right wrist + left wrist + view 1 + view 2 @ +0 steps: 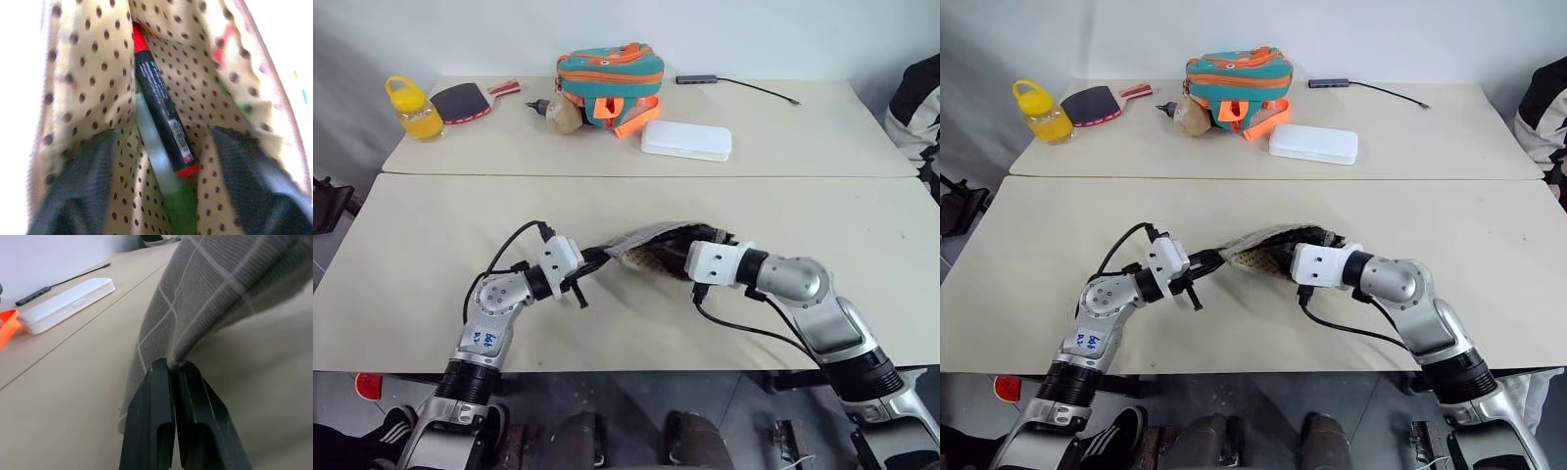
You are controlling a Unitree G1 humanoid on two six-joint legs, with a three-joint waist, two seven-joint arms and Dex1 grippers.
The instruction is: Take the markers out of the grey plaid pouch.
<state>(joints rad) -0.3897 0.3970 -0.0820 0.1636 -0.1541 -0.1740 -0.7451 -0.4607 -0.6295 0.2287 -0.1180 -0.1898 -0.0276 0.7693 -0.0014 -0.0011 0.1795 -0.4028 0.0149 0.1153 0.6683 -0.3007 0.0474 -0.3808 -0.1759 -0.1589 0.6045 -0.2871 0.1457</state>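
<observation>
The black marker lies loose on top [164, 105], so the pale marker [155, 151] should stay behind in the pouch when the robot pulls the black marker out.
The grey plaid pouch [651, 238] hangs just above the near table, stretched between my two arms. My left gripper [172, 366] is shut on a fold of its grey fabric [205, 289] at the pouch's left end [607, 253]. My right gripper [164, 142] is pushed into the pouch's mouth from the right, open, with its fingers [80, 186] spread against the tan dotted lining. Between them inside lie two markers, untouched: a black one with red ends [161, 117] and, under it, a pale one with a green end [178, 205].
On the far table stand a teal-and-orange bag [610, 78], a white flat box [686, 140], a yellow bottle [413, 108], a table-tennis paddle [462, 100] and a cabled hub [703, 78]. A person's sleeve [920, 108] shows at the right edge.
</observation>
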